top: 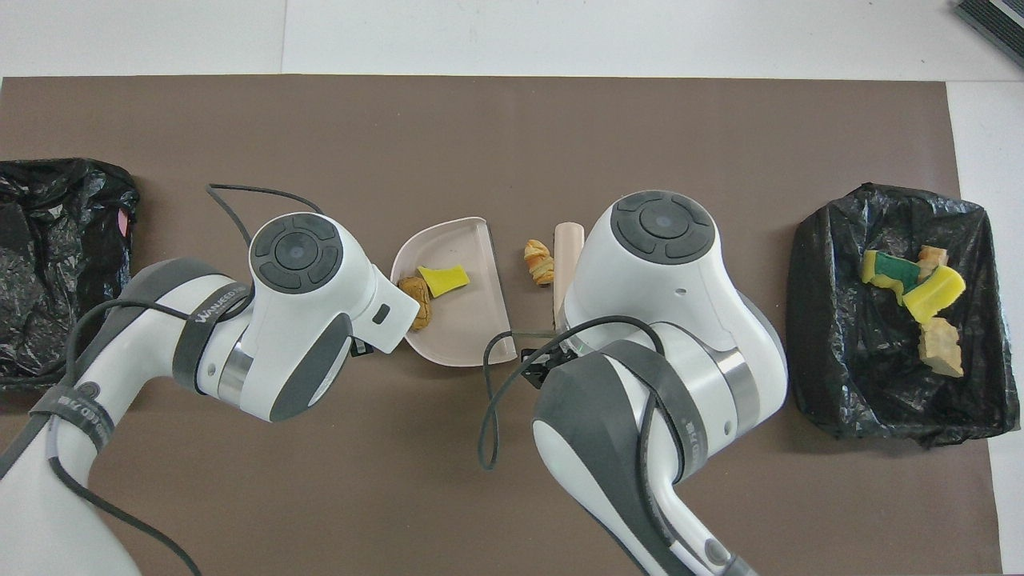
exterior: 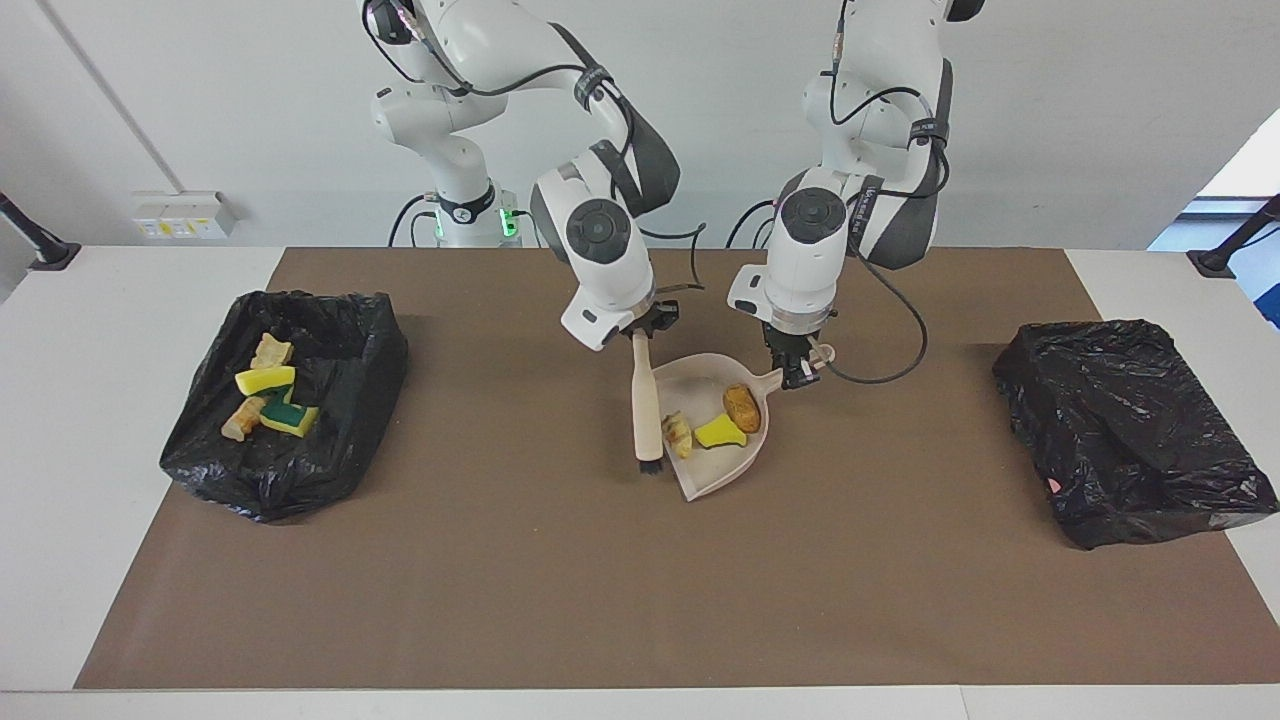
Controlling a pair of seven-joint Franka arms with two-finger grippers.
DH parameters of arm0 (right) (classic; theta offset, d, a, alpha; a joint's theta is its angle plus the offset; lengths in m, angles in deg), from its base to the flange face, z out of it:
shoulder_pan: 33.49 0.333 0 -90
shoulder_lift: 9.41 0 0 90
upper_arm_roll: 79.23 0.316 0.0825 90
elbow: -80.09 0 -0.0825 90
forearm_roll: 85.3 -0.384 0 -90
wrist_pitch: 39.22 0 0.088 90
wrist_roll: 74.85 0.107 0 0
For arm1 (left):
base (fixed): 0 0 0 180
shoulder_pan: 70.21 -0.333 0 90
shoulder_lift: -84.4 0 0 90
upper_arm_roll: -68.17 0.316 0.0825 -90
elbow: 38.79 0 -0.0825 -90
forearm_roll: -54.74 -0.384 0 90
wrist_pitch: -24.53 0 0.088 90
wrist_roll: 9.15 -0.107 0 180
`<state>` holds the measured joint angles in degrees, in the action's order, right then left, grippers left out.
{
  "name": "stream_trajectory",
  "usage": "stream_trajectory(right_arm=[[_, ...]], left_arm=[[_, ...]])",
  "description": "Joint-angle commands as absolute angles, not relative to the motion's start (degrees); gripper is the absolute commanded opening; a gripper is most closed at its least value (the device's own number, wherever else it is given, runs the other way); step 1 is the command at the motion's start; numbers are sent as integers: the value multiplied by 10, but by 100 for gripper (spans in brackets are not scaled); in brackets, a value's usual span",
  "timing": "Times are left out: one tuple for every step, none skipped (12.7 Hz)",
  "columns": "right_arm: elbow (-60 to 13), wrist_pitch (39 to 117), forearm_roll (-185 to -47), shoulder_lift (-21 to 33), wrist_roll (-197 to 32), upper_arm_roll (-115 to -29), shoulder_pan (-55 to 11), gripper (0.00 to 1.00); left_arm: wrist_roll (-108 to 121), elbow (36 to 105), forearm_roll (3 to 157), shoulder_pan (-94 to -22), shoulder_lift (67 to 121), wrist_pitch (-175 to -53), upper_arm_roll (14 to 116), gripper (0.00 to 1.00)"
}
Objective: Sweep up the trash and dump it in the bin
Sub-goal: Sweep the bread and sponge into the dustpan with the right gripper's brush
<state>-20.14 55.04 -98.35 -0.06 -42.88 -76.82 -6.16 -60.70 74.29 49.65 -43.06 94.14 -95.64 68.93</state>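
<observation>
The bread-like lump [top: 539, 262] is at the dustpan's open edge, so the robot's right gripper should sweep the lump well into the dustpan [top: 462, 309] before the left gripper raises the dustpan.
My right gripper [exterior: 640, 336] is shut on the handle of a wooden brush [exterior: 646, 400]. The brush [top: 566, 254] hangs bristles-down beside the open edge of the beige dustpan [exterior: 705, 380]. My left gripper [exterior: 797, 368] is shut on the dustpan's handle. In the dustpan [top: 464, 328] lie two pieces of trash: a yellow sponge piece [exterior: 720, 432] and a tan-orange lump [exterior: 741, 407]. A bread-like lump [top: 538, 262] sits at the pan's lip next to the brush, just outside it in the overhead view. The black-lined bin [exterior: 380, 345] at the right arm's end holds several scraps.
A second black bag [exterior: 1130, 430] lies closed at the left arm's end of the table. A brown mat [exterior: 600, 600] covers the table's middle. Cables hang from both wrists close to the dustpan.
</observation>
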Motion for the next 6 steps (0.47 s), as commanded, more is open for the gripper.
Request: stream_trajectory(right_arm=[[-264, 568, -960, -27, -426, -764, -69, 0], [-299, 608, -936, -39, -490, -766, -86, 0], [-301, 625, -906, -18, -572, -764, -108, 0], [-288, 632, -877, 15, -619, -765, -114, 0], [-271, 631, -834, 44, -630, -764, -112, 0], [-265, 634, -795, 60, -634, -762, -108, 0]], left_arm=[[-614, 760, 488, -438, 932, -977, 685, 0], [-610, 762, 488, -437, 931, -976, 686, 0], [-609, 763, 488, -438, 931, -975, 686, 0], [-607, 763, 488, -438, 931, -976, 686, 0], [-606, 763, 488, -438, 931, -978, 686, 0], [-602, 763, 488, -438, 932, -979, 686, 0]])
